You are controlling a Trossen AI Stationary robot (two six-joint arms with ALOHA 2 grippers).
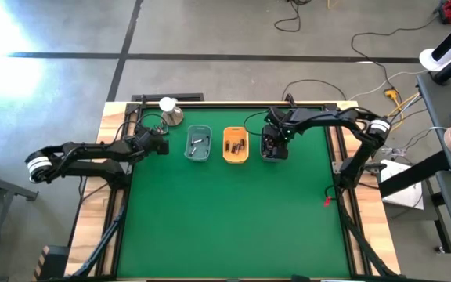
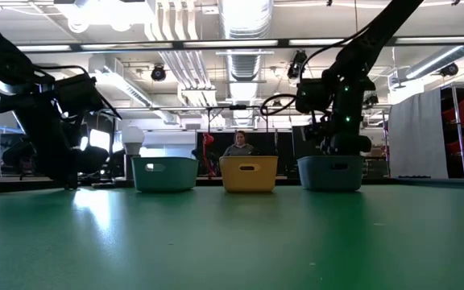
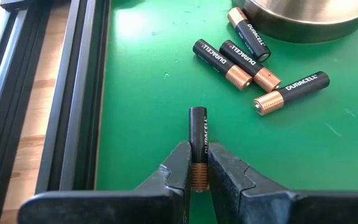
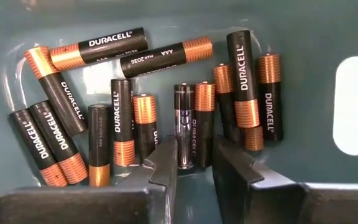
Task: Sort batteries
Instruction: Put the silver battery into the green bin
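Note:
I should rise clear and come down around the silver battery alone (image 4: 184,127), because a copper-ended battery (image 4: 204,115) is tight against the silver battery between my right gripper's fingers.
In the left wrist view my left gripper (image 3: 197,167) is shut on one black-and-copper battery (image 3: 197,134). Several loose batteries (image 3: 241,62) lie on the green mat beyond it, beside the metal dome (image 3: 303,18). In the high view this gripper (image 1: 161,142) is left of the grey tray (image 1: 198,144). My right gripper (image 1: 273,147) reaches down into the dark teal tray (image 1: 276,157). It is open (image 4: 194,163) just above several batteries (image 4: 129,124) lying on the tray floor, with two batteries (image 4: 193,121) in line with the gap. My left gripper pinches the battery between its two fingers at the copper end (image 3: 197,176). The battery lies along the fingers, its black end (image 3: 197,115) pointing straight out past the fingertips over the mat. Whether it is clear of the mat, I cannot tell.
Three small trays stand in a row near the far edge: grey, orange (image 1: 236,146) with batteries in it, and dark teal. The metal dome with a white ball (image 1: 169,110) stands at the far left. The table's black rail (image 3: 61,93) runs close by my left gripper. A person (image 2: 238,145) sits beyond the table.

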